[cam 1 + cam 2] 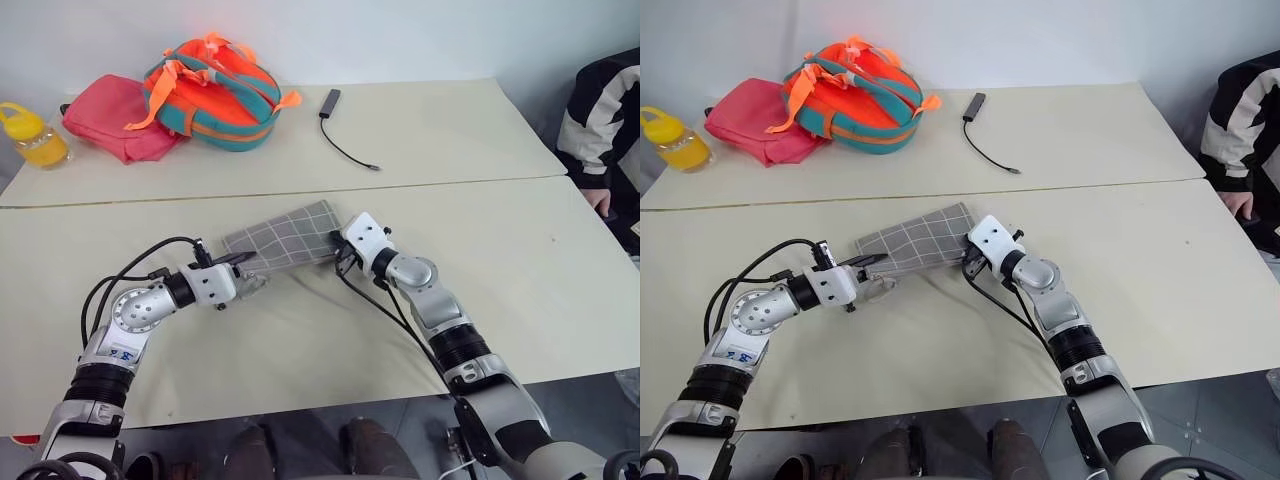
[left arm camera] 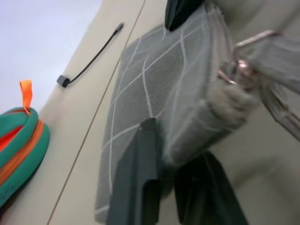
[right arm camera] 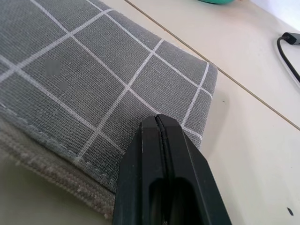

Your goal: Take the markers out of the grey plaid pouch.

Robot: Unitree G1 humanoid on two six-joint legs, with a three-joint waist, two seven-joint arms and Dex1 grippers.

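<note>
The pouch's end (image 1: 246, 250) beside the ring zipper pull (image 1: 255, 284) is clamped in my left gripper, so next my right gripper leaves the other end, takes hold of the pull and draws it open.
The grey plaid pouch (image 1: 285, 238) lies slanted on the near table between my two grippers. My left gripper (image 1: 243, 268) is at the pouch's left end. In the left wrist view its fingers (image 2: 140, 164) are shut on the pouch's edge, one above the fabric and one below, close to the ring zipper pull (image 2: 239, 63). My right gripper (image 1: 346, 258) is at the pouch's right end. Its fingers (image 3: 160, 140) are pressed together with their tip over the pouch's corner (image 3: 187, 84); no fabric shows between them. The markers are hidden.
On the far table sit an orange-teal backpack (image 1: 215, 90), a pink bag (image 1: 115, 120), a yellow bottle (image 1: 35, 135) and a black cable with adapter (image 1: 345, 130). A person in a striped sleeve (image 1: 600, 115) stands at the right edge. A seam (image 1: 300, 190) separates the two tables.
</note>
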